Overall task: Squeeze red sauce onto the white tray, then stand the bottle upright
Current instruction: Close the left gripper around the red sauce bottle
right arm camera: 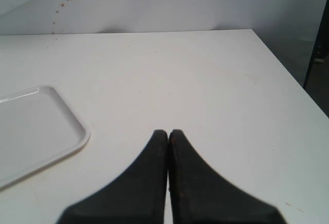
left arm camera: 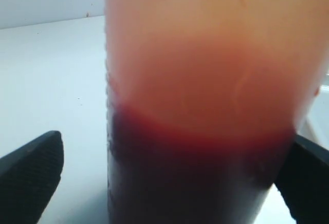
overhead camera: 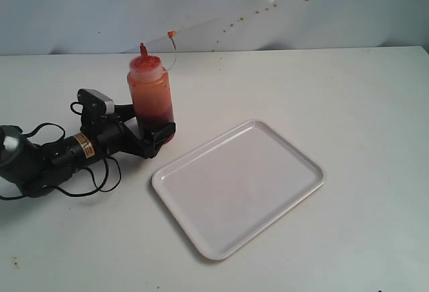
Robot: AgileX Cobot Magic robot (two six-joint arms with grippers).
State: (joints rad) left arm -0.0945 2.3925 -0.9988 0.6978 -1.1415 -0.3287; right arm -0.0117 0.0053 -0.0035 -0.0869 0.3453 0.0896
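Note:
My left gripper is about to close around the bottle and will tip it only after that. The tether (overhead camera: 175, 53) keeps the cap (overhead camera: 171, 34) up beside the red nozzle, so the cap will stick out past the nozzle when the bottle is tipped.
The bottle (overhead camera: 150, 88) stands upright on the table left of the white tray (overhead camera: 295, 191), its red nozzle up and the small tip cap held up beside the nozzle on its tether. Red sauce (overhead camera: 154, 112) fills its lower part, dark through the plastic. My left gripper (overhead camera: 155, 131) lies low on the table with its jaws either side of the bottle's base. In the left wrist view the bottle (left arm camera: 205, 80) fills the frame; one finger (left arm camera: 31, 172) stands apart from it, the other (left arm camera: 308, 178) is at its side. The tray's surface shows plain white. My right gripper (right arm camera: 168, 131) is shut and holds nothing.
Small red specks dot the back wall (overhead camera: 268, 7). The left arm's cables (overhead camera: 100, 181) trail on the table beside the tray's near-left corner. In the right wrist view the tray's corner (right arm camera: 77, 126) lies to one side, and the table's edge (right arm camera: 293, 80) runs along the other.

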